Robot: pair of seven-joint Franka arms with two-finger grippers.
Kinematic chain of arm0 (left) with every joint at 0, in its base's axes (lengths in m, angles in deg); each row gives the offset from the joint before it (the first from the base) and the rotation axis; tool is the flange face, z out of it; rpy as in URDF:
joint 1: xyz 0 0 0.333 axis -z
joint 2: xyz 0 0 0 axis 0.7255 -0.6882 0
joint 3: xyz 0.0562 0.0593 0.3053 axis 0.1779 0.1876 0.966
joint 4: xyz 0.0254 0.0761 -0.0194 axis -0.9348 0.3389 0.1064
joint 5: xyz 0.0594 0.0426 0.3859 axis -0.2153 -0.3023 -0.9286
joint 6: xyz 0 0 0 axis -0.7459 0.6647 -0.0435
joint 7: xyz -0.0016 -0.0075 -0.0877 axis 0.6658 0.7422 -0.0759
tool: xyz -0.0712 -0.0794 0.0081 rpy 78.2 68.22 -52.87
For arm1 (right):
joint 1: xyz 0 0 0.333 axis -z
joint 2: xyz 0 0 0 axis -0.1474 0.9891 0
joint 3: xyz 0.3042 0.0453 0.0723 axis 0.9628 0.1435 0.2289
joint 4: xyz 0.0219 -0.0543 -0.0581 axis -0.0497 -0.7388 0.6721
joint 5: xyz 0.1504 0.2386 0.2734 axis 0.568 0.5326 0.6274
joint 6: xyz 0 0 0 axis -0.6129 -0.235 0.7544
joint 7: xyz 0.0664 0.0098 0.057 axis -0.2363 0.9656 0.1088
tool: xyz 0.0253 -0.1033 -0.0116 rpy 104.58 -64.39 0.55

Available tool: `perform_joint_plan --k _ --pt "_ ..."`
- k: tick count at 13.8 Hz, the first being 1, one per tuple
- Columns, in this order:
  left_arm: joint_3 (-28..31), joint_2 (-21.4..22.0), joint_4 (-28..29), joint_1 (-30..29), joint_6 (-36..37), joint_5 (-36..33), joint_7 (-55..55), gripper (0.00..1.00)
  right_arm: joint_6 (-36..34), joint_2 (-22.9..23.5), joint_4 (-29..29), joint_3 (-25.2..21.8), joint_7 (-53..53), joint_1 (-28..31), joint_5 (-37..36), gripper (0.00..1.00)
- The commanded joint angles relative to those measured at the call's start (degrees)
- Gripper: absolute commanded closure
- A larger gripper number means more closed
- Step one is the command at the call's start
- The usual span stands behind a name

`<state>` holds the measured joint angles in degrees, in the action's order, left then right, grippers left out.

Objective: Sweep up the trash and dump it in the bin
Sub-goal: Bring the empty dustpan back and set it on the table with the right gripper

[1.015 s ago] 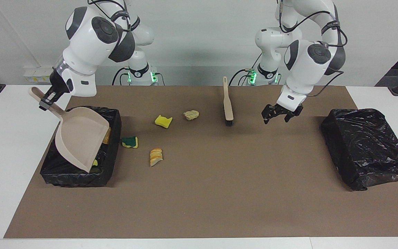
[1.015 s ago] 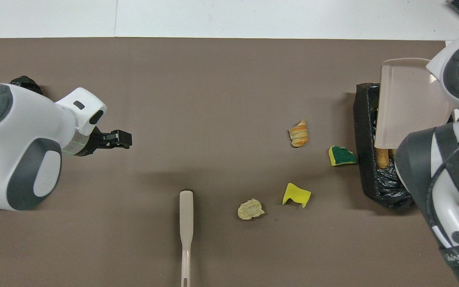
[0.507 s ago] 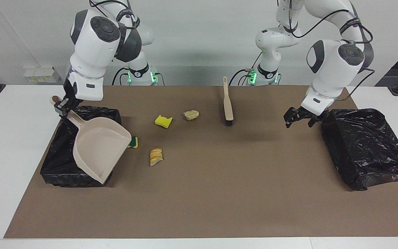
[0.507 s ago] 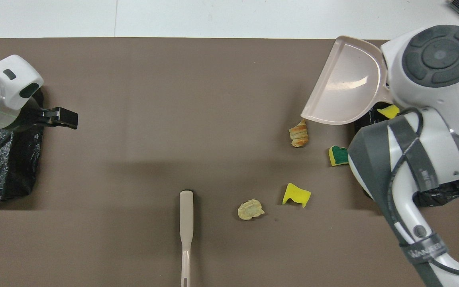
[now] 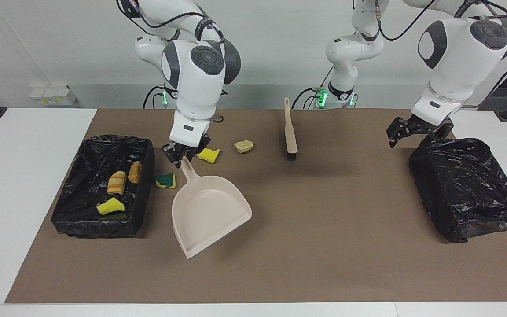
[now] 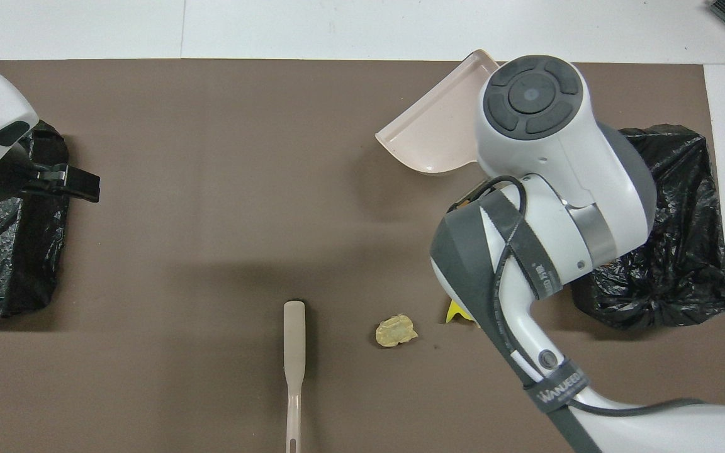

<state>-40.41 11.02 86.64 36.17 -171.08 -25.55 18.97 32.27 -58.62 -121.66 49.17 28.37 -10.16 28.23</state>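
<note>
The beige dustpan [image 5: 210,212] is empty and the mat [image 5: 304,208] beyond the brush is clear, so my right gripper should keep going there and let go of the dustpan so it lies flat.
My right gripper [image 5: 182,155] is shut on the handle of the beige dustpan [image 5: 209,215], which hangs tilted over the mat beside the bin [image 5: 144,152], mouth pointing away from the robots. In the bin lie two orange-striped bread chunks [image 5: 117,182] and a yellow sponge piece [image 5: 110,205]. On the mat lie a green-and-yellow sponge [image 5: 165,180], a yellow sponge [image 5: 208,155] and a tan chunk [image 5: 243,146], which also shows in the overhead view [image 6: 395,330]. The pan [image 6: 432,135] hides one striped chunk. My left gripper [image 5: 413,130] is open and empty.
The beige black-bristled brush [image 5: 290,130] lies on the mat near the robots, its handle toward them; it also shows in the overhead view [image 6: 294,362]. A second black-bagged bin [image 5: 469,185] stands at the left arm's end, and the left gripper hovers over its near corner.
My right arm swung the dustpan off the bin to over the mat toward the middle, uncovering the trash in the bin. My left gripper moved away from the brush to the second bin.
</note>
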Motion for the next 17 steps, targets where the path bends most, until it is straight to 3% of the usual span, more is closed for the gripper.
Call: perform_joint_plan --k 1,4,7,10,14,17 --pt "-0.6 -0.6 -1.2 -0.8 0.4 -0.6 -0.5 0.00 -2.2 2.4 5.2 -0.1 -9.7 -2.2 5.5 1.00" --pt "1.4 -0.6 -1.7 1.7 0.6 -0.8 -0.8 0.00 -1.8 8.6 10.2 0.0 -25.5 -8.1 6.3 1.00" --pt "12.0 0.3 -3.7 11.7 2.2 -0.6 -1.2 0.00 1.5 12.8 12.7 -0.1 -37.1 -12.4 8.7 1.00" --pt "12.7 1.9 -2.6 12.4 2.1 -0.6 -1.6 0.00 4.1 19.3 17.3 0.1 -47.8 -16.2 9.1 1.00" --pt "12.8 6.1 4.8 12.0 -2.2 -0.4 -2.0 0.00 10.3 21.6 17.3 1.9 -50.8 -17.5 15.4 1.00" --pt "12.8 6.9 6.5 12.0 -4.0 -0.3 -2.6 0.00 10.9 22.4 16.1 1.9 -50.8 -19.2 17.0 1.00"
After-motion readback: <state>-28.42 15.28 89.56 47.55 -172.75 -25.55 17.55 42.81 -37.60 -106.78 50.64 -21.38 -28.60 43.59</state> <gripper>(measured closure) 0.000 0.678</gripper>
